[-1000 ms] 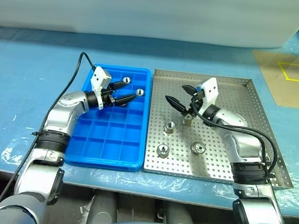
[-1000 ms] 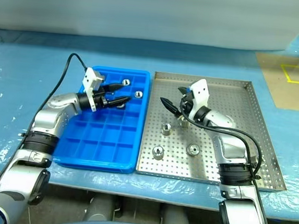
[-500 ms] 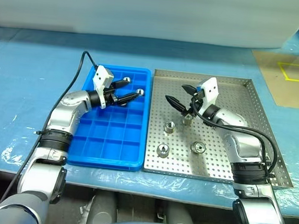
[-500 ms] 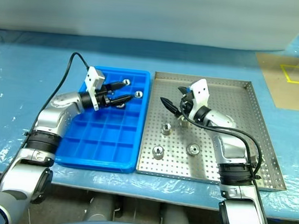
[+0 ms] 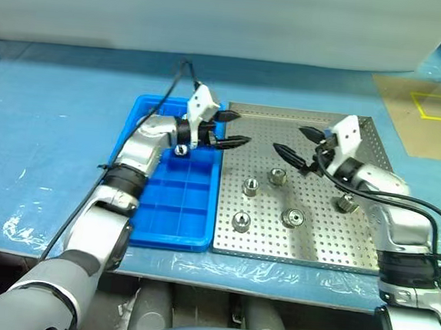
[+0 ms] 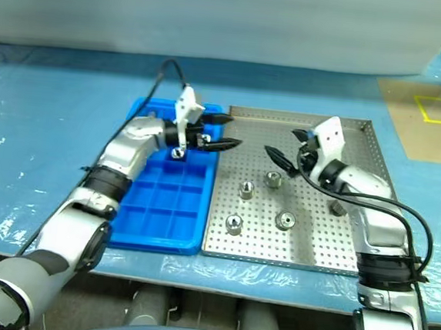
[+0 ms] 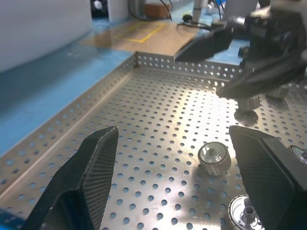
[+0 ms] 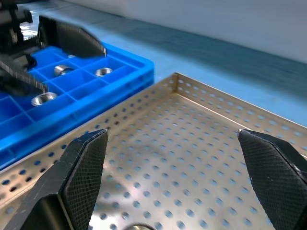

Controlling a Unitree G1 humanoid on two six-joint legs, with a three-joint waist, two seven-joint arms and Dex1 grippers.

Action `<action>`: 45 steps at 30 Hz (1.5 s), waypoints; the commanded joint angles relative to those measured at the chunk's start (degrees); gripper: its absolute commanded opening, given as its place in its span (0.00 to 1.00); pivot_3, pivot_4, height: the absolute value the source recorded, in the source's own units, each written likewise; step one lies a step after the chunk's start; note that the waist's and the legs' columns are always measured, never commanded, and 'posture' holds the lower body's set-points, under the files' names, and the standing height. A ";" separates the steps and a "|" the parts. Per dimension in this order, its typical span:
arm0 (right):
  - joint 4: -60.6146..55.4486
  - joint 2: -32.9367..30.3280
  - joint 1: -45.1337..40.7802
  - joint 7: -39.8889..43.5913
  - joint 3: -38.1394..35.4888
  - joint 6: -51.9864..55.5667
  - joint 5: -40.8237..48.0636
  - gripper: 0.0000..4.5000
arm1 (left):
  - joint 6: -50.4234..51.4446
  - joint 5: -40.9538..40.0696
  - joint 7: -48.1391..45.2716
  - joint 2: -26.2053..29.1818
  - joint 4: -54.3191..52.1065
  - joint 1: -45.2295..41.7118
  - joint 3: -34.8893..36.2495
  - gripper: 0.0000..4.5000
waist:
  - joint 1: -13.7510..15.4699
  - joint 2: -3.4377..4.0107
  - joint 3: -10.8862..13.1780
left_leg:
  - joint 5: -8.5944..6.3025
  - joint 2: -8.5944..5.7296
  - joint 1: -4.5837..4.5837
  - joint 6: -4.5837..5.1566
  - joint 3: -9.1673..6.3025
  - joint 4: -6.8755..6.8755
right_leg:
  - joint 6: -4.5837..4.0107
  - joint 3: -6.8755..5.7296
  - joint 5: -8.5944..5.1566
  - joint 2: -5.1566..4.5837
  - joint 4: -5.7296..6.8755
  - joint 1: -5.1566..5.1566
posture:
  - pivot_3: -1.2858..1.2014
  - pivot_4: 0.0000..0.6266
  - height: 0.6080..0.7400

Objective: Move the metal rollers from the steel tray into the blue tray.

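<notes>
The upright, free-standing metal roller (image 5: 277,176) nearest the steel tray's far edge faces my left gripper's open fingers, so I go on lowering them until they straddle it, and then close.
The steel tray (image 5: 329,248) lies on the right with several metal rollers on its perforated floor, among them one (image 5: 278,175) near the middle and one (image 5: 346,204) further right. The blue tray (image 5: 170,207) lies beside it on the left and holds six rollers (image 8: 61,70) in its far compartments. My left gripper (image 5: 239,128) hangs open and empty over the steel tray's far left part, pointing right. My right gripper (image 5: 288,140) faces it, open and empty, above the tray's far middle. A roller (image 7: 214,158) lies on the tray floor below the left fingers.
A tan board (image 5: 426,113) with a yellow square lies at the back right. The table is covered in blue plastic sheet (image 5: 36,149). The left arm's black cable (image 5: 174,80) arcs above the blue tray's far end.
My left gripper swung right, from above the blue tray to over the steel tray's left part. My right gripper shifted right, away from the roller it hovered near. Both stayed open.
</notes>
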 commanded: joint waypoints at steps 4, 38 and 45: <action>-10.36 -0.34 6.28 -4.57 -5.88 2.49 2.28 0.99 | -7.19 4.74 2.73 -6.44 16.72 -10.12 0.05 0.86 | -1.21 0.00 0.00 | 0.01 -0.21 -0.01 0.11 0.00 0.04 | 0.04 0.03 0.02 0.00 -0.02 0.01 | 0.34 0.24 1.00; -16.75 1.43 15.96 -18.78 -11.66 -0.41 -2.77 0.99 | -3.79 21.41 11.12 -14.64 30.75 -10.89 -4.00 0.86 | -6.27 0.07 -0.04 | -0.28 -0.32 -0.10 0.64 0.00 0.13 | 0.28 0.03 0.16 -0.08 -0.82 0.37 | 0.27 0.24 1.00; -16.51 1.43 15.67 -18.86 -11.19 -0.48 -2.88 1.00 | -5.45 21.84 11.10 -14.10 30.54 -10.37 -3.58 0.51 | -6.30 0.08 -0.04 | -0.32 -0.30 -0.06 0.70 0.00 0.15 | 0.28 0.04 0.16 -0.15 -0.87 0.44 | 0.28 0.24 1.00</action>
